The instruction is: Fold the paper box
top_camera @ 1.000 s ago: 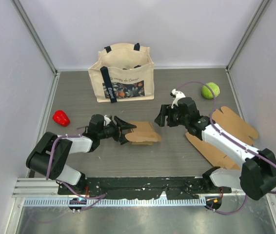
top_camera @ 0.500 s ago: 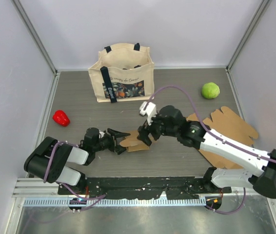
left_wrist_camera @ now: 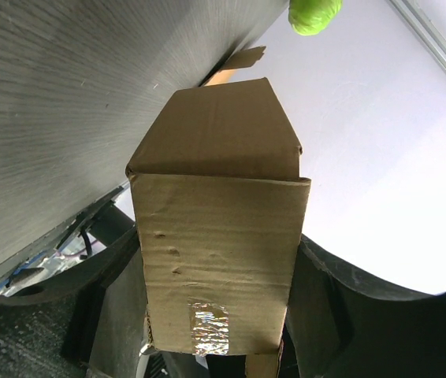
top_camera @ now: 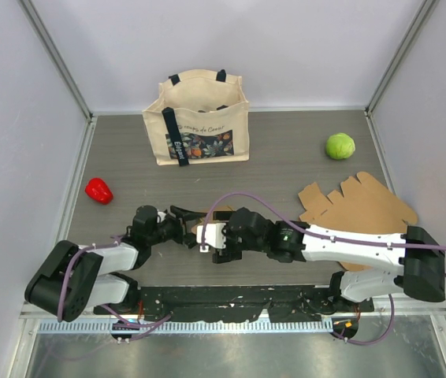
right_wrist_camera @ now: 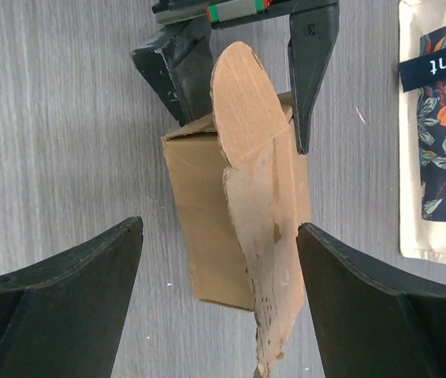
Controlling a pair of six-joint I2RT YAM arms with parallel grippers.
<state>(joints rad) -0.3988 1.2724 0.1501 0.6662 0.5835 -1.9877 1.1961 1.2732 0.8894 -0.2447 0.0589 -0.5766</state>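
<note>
My left gripper is clamping the box, and the rounded flap (right_wrist_camera: 241, 98) stands open at the end of the box (right_wrist_camera: 213, 252). Next, my right gripper takes the box so that my left gripper is free for the flap.
The brown paper box (left_wrist_camera: 219, 236) is a small carton with a strip of shiny tape, and my left gripper (left_wrist_camera: 215, 335) is shut on it, one dark finger pressed on each side. From the right wrist view the box (right_wrist_camera: 211, 213) lies just above the table with a rounded, torn flap (right_wrist_camera: 254, 197) standing up along it. The left fingers (right_wrist_camera: 177, 72) clamp its far end. My right gripper (right_wrist_camera: 219, 303) hangs open over the box's near end, its right finger close beside the box, the left one well apart from it. In the top view the right gripper (top_camera: 221, 240) covers most of the box (top_camera: 203, 230), next to the left gripper (top_camera: 187, 228).
A canvas tote bag (top_camera: 199, 118) stands at the back. A green ball (top_camera: 340, 146) lies at the back right and a red object (top_camera: 98, 190) at the left. A flat unfolded cardboard sheet (top_camera: 365, 213) lies on the right, behind the right arm.
My right arm swung from the middle right across to the left and nearer, ending over the box with its jaws wider. The left gripper drew the box closer to the front edge.
</note>
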